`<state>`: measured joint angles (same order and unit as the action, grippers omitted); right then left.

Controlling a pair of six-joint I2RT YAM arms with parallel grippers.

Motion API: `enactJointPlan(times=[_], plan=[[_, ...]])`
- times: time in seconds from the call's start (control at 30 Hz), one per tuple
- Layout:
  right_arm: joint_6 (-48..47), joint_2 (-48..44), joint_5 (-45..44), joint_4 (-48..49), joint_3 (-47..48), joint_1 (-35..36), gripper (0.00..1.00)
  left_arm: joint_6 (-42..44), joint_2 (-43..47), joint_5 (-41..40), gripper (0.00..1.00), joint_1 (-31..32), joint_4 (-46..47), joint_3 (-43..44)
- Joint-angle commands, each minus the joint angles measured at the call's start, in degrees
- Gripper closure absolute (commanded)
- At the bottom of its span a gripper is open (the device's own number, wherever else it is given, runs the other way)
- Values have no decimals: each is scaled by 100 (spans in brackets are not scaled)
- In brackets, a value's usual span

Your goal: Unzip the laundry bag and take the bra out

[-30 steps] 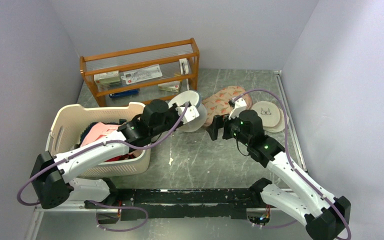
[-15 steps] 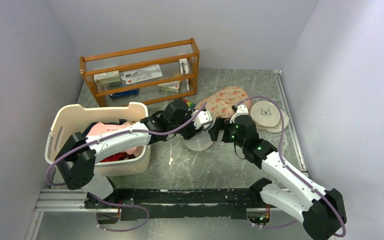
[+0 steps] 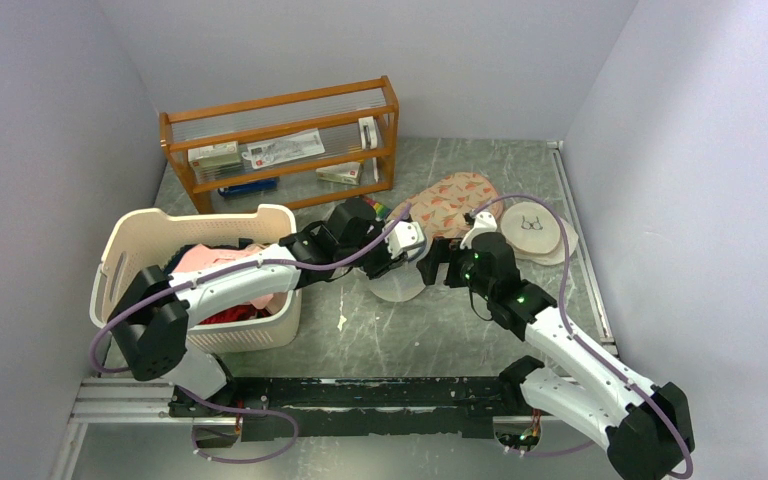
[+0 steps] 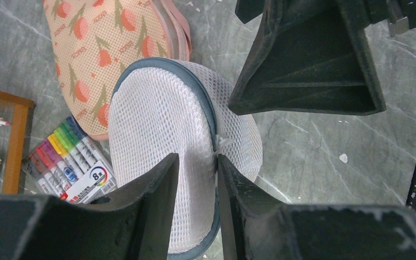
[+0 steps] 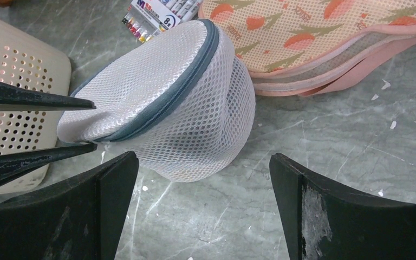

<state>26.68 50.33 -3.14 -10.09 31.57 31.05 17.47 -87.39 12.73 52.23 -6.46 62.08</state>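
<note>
The robot's left gripper is pinching the laundry bag's edge [image 4: 199,162] next to the zipper pull, so next the right gripper closes on the pull before the left gripper opens.
The laundry bag [image 3: 398,284] is a domed white mesh pouch with a grey zipper band [image 5: 179,89], and it rests tilted on the table. It fills the left wrist view [image 4: 157,119] and the right wrist view [image 5: 195,114]. My left gripper [image 3: 392,262] [image 4: 197,162] is shut on the bag's edge at the zipper band. My right gripper [image 3: 430,262] [image 5: 200,160] is open, its fingers on either side of the bag's lower bulge without touching it. The zipper looks closed. The bra is hidden; no yellow shows through the mesh.
Salmon patterned pads [image 3: 450,200] lie just behind the bag, with cream discs [image 3: 535,228] to their right. A marker pack [image 4: 70,162] lies beside the bag. A cream laundry basket [image 3: 140,240] holding a pink garment [image 3: 205,262] stands at the left. A wooden shelf [image 3: 280,140] is at the back.
My left gripper has carried the bag down and to the right, away from the shelf. My right gripper has edged slightly to the front.
</note>
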Motion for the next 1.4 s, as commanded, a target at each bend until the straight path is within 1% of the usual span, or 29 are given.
enactJointPlan(times=[0.0,0.1,0.17,0.2,0.23,0.3,0.43,0.5,0.6,0.63,0.87,0.97,1.37], plan=[[-259,-147,-82,178,-26,-37,7,-78,-121,263,60,6,-74,219],[-340,-290,-112,264,-84,-42,7,-118,-176,257,68,6,-104,274],[-388,-436,111,434,-199,-37,8,-156,-189,311,74,-10,-128,307],[-434,-514,332,589,-278,-37,10,-175,-193,349,77,-24,-135,331],[-468,-585,607,811,-363,-37,15,-201,-195,379,82,-39,-136,348],[-566,-659,1189,1168,-525,-38,21,-226,-210,469,85,-72,-167,377],[-634,-504,2015,1628,-657,-37,43,-220,-246,572,92,-82,-218,431],[-630,-294,2200,1814,-665,-38,53,-219,-237,600,93,-86,-219,428],[-607,-80,2171,1963,-627,-37,64,-209,-221,595,93,-83,-209,419],[-602,-42,2172,2037,-618,-37,66,-209,-225,596,93,-86,-213,418],[-525,291,2175,2309,-558,-42,76,-209,-194,672,93,-83,-218,427],[-502,339,2190,2353,-569,-37,83,-214,-189,687,93,-87,-236,439],[-369,486,2224,2559,-644,-37,84,-227,-157,727,93,-94,-218,444]])
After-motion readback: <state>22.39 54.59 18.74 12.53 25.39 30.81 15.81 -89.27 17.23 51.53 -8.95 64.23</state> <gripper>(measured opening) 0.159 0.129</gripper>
